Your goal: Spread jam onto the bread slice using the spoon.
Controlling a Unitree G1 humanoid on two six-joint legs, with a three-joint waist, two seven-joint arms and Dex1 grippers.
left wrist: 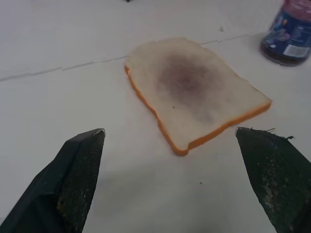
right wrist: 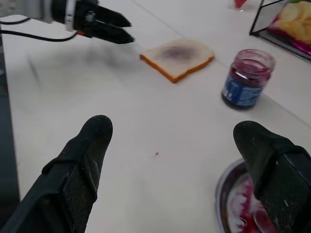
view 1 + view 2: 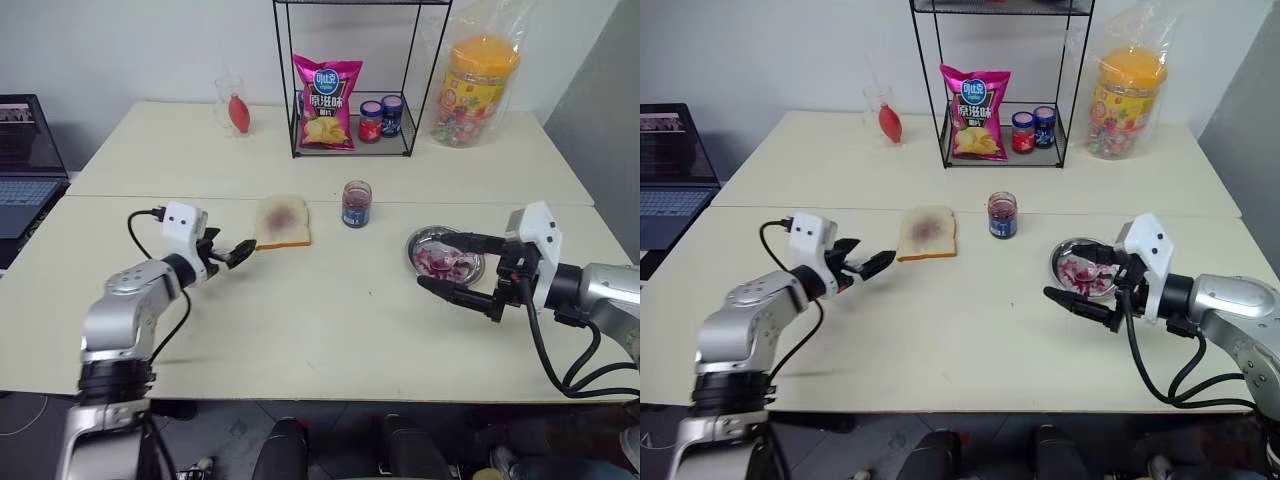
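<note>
I should keep moving forward, since the bread slice's near corner (image 3: 262, 246) faces my left gripper's open fingers, until they are around the bread slice's side edge (image 3: 259, 226), and then close them.
The bread slice (image 3: 283, 221) lies flat on the table left of centre, tan-crusted with a purple jam stain in its middle. My left gripper (image 3: 235, 245) hovers just short of its near left corner, open and empty; the slice (image 1: 194, 90) lies between and beyond its fingers. A small clear jar of dark jam (image 3: 356, 203) stands lidless right of the bread. My right gripper (image 3: 440, 260) is open and empty at the near side of a round metal dish (image 3: 470, 272) smeared with jam. The spoon lies in the dish.
A black wire rack (image 3: 293, 120) at the back holds a pink chip bag (image 3: 327, 100) and two small lidded jars (image 3: 381, 118). A bagged candy jar (image 3: 478, 90) stands at back right, a glass (image 3: 232, 105) at back left, and a laptop (image 3: 25, 160) at far left.
</note>
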